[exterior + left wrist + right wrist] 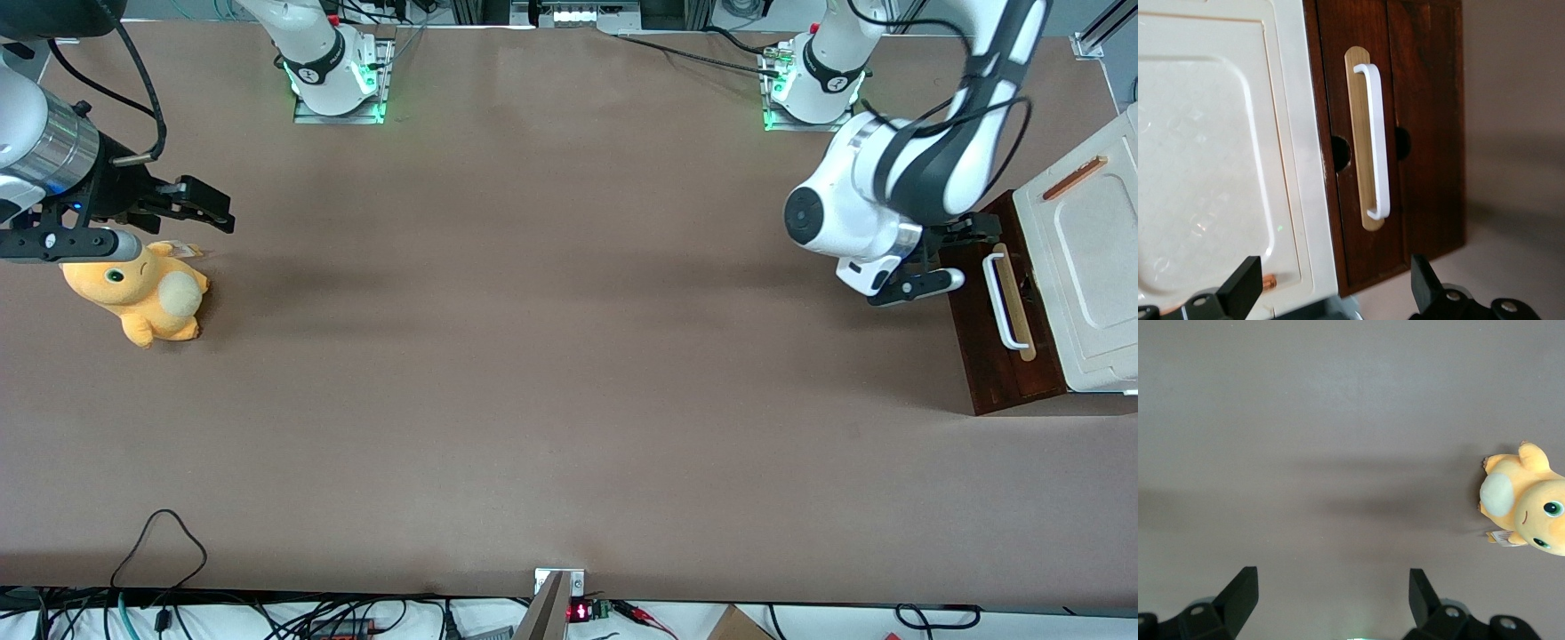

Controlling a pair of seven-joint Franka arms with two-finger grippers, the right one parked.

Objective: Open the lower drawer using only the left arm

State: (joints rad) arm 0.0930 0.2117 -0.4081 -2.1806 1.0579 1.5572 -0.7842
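My gripper will pull the white bar handle and the drawer will slide straight out alone, because a dark seam [1392, 87] separates the drawer front [1375, 252] from the second panel.
The drawer unit stands at the working arm's end of the table. Its dark brown wooden drawer front [987, 356] carries a white bar handle [1003, 302] on a pale wood strip, and looks shut. In the left wrist view the drawer front [1345, 253], the handle [1379, 147] and a second dark brown panel [1428, 133] beside it show clearly. My left gripper [965, 233] hangs in front of the drawer front, near one end of the handle. In the wrist view the gripper [1333, 287] is open and empty.
A cream-white panel [1089, 258] with a small copper-coloured strip [1074, 178] tops the unit; it also shows in the wrist view [1205, 147]. A yellow plush toy [142, 293] lies toward the parked arm's end. Cables hang along the table's front edge [160, 542].
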